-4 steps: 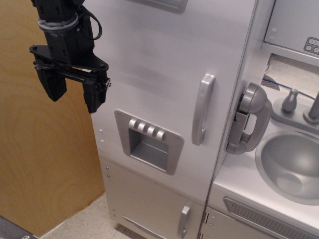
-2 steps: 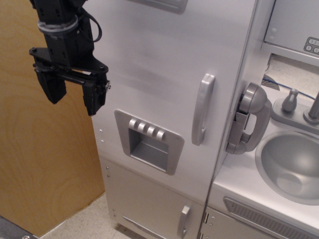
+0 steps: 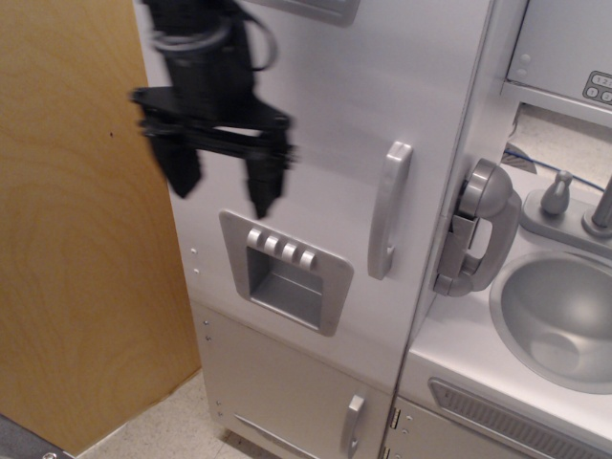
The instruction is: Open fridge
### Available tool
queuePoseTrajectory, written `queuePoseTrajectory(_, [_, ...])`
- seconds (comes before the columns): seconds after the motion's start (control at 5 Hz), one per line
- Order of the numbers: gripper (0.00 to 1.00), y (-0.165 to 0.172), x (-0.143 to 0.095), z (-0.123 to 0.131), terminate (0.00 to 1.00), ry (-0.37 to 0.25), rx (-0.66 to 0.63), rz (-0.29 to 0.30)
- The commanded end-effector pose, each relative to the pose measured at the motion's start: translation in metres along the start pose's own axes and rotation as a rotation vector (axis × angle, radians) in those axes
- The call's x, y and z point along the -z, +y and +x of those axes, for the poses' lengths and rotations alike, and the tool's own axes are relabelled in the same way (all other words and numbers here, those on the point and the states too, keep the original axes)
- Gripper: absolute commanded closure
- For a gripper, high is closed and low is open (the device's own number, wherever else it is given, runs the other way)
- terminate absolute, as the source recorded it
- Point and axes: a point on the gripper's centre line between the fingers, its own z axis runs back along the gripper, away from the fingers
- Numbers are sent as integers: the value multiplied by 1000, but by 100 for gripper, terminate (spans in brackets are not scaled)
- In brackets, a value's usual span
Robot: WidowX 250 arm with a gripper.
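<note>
The large door (image 3: 330,143) will swing out toward the wooden panel when I pull, because the vertical handle (image 3: 387,212) is near the edge beside the phone.
The silver-grey fridge (image 3: 316,105) fills the middle of the view, its large door closed. The curved vertical handle (image 3: 389,208) is on the door's right side. The recessed four-button dispenser panel (image 3: 285,271) is below centre. My black gripper (image 3: 223,184) is open and empty, fingers pointing down, in front of the door's upper left, just above the dispenser panel. It is well left of the handle and is motion-blurred.
A smaller lower door with a short handle (image 3: 353,424) sits below. A grey sink unit (image 3: 559,311) with a phone (image 3: 478,228) and tap stands on the right. A wooden panel (image 3: 76,239) stands on the left.
My gripper has moved to the right, from beside the fridge's left edge to in front of the door. It stays open. The fridge door has not moved.
</note>
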Motion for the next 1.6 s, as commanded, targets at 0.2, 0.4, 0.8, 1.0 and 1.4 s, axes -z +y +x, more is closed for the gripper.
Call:
queuePoseTrajectory(0.2, [0,-66,9,22,0,-195,79,35])
queuePoseTrajectory(0.4, [0,-69,17,34,0,-217,51,56])
queuePoseTrajectory(0.8, [0,-55,36,43,0,-260,-18,98])
queuePoseTrajectory(1.0, [0,-60,47,46,0,-250,5,107])
queuePoseTrajectory(1.4, [0,-69,56,62,0,-269,8,103])
